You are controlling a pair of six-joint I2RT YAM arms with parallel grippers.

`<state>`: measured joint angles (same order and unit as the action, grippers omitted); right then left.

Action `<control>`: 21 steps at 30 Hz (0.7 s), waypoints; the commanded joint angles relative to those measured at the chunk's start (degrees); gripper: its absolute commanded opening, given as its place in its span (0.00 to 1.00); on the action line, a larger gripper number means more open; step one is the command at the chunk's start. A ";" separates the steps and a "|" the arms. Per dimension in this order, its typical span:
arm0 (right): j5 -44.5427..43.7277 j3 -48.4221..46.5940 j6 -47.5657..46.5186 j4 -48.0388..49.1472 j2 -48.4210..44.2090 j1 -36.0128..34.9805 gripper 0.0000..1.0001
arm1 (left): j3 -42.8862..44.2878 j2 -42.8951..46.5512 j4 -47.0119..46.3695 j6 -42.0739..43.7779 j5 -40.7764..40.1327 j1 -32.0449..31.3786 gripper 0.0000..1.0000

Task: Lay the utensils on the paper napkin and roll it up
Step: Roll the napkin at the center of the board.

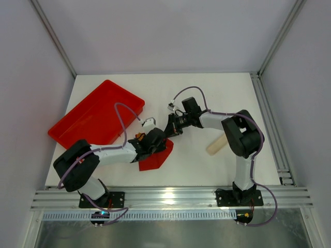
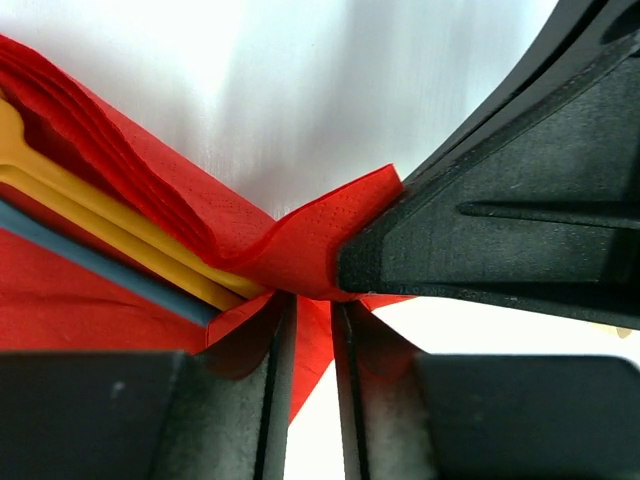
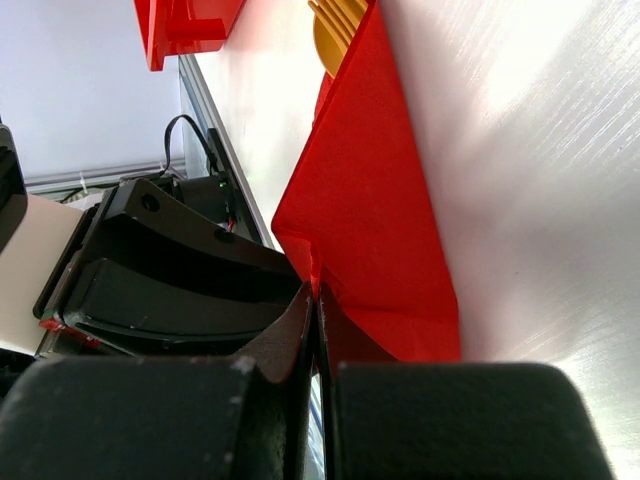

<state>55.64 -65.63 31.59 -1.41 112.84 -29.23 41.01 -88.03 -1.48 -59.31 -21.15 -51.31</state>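
Note:
My left gripper needs to back away from the napkin's raised corner (image 2: pixel 345 220) because it is too close to it, and then press the napkin (image 2: pixel 192 336) next to the blue-grey utensil's end. My right gripper should fold after that.
The red paper napkin (image 1: pixel 159 155) lies partly folded near the table's front, between both grippers. A yellow utensil (image 2: pixel 100 215) and a blue-grey one (image 2: pixel 90 262) lie inside its folds. The yellow tines also show in the right wrist view (image 3: pixel 335 30). My right gripper (image 3: pixel 318 290) is shut on a raised corner of the napkin (image 3: pixel 380 220). In the top view it (image 1: pixel 169 130) is just behind the napkin. My left gripper (image 2: pixel 310 300) is at the same pinched corner (image 2: pixel 310 240), its jaws a narrow gap apart. A pale tan block (image 1: pixel 217 143) lies on the table to the right.
The large red plastic tray (image 1: pixel 93 116) stands at the back left, and its corner shows in the right wrist view (image 3: pixel 185 25). The left gripper's black body (image 3: pixel 170 280) is close against the right gripper. Metal frame rails run along the table's sides and front.

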 commanded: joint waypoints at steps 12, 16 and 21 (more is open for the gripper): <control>0.09 -1.08 -0.83 0.09 -3.50 0.14 0.04 | 0.38 3.03 1.30 1.13 -1.62 0.07 0.41; 0.17 -1.00 -0.92 0.18 -3.32 0.14 0.04 | -1.20 5.23 1.04 0.95 -1.00 0.07 0.43; 0.09 -0.82 -0.92 0.18 -3.24 0.14 0.04 | -2.34 7.95 1.30 0.78 -0.30 -0.02 0.45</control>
<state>55.64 -65.63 31.53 -1.61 112.84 -29.12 39.48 -82.52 -0.12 -59.13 -20.99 -51.31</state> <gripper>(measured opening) 0.039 0.448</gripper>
